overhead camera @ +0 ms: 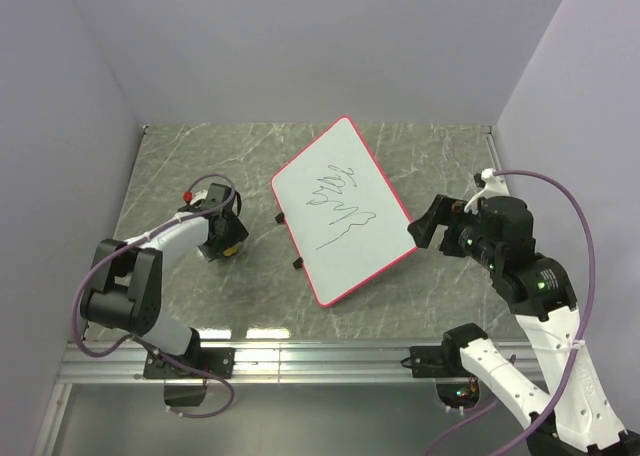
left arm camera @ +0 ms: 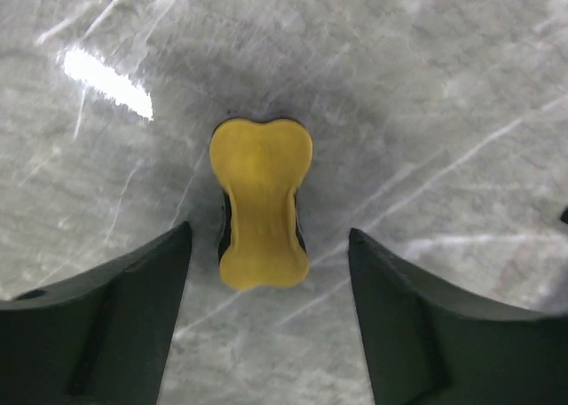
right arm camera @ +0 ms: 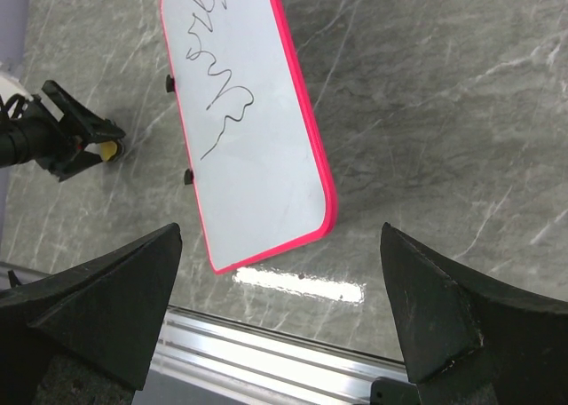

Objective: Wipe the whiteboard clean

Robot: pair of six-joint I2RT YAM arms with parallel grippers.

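Observation:
The whiteboard is standing at a tilt and both grippers are off its frame, so the robot's right gripper should grip the pink edge and hold it steady before the left gripper wipes.
The whiteboard lies tilted on the grey marble table, white with a red-pink frame and black scribbles across it; it also shows in the right wrist view. A small yellow eraser lies flat on the table to the board's left. My left gripper hangs open just above the eraser, its fingers apart on either side of the eraser's near end and not touching it. My right gripper stands wide open and empty above the table, off the board's right corner.
Two small black clips stick out from the board's left edge. An aluminium rail runs along the table's near edge. Lavender walls close in the left, back and right sides.

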